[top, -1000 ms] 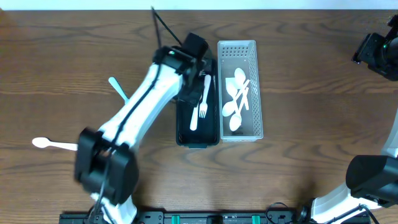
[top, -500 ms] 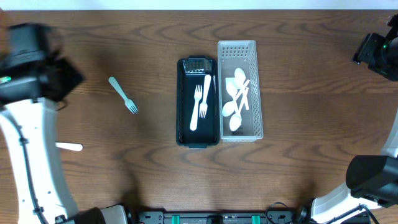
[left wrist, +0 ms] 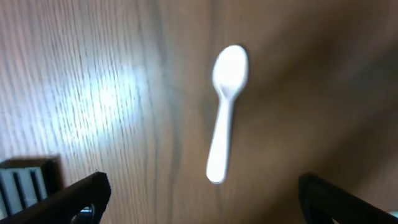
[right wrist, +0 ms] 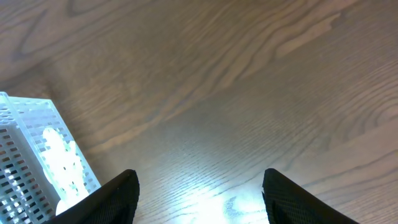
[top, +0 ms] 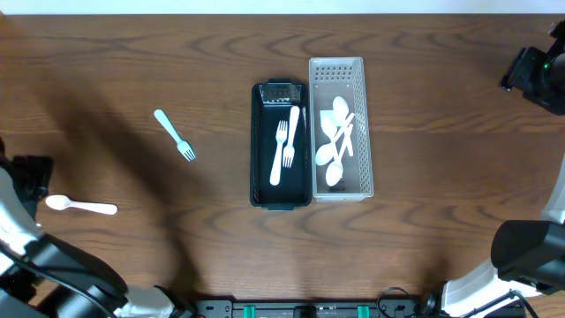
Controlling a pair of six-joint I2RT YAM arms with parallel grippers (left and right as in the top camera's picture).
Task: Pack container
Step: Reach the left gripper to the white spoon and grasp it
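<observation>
The loose white spoon (left wrist: 221, 134) lies lengthwise between the left gripper's open fingers, so the robot should keep going down until they are on both sides of its neck (top: 71, 204) behind the spoon's bowl, and then close them.
A black container (top: 261, 146) in the middle of the table holds two white forks (top: 284, 141). Touching its right side is a white perforated basket (top: 359, 132) with several white spoons (top: 335, 141). Loose on the wood lie a teal fork (top: 175, 134) and a white spoon (top: 81, 207). My left gripper (top: 31, 177) is at the far left edge, just above that spoon. In the left wrist view it (left wrist: 202, 199) stands wide open and holds nothing, with the spoon (left wrist: 225, 112) lying ahead of the jaws. My right gripper (right wrist: 199, 199) hangs open over bare wood.
The right arm (top: 534, 75) sits at the table's far right edge, well away from both containers. A corner of the white basket (right wrist: 34, 155) shows at the left of the right wrist view. The left arm's base (top: 53, 265) fills the near left corner.
My left arm has swung from the black container to the far left, above the white spoon, and its jaws have opened. Two forks still lie in the black container.
</observation>
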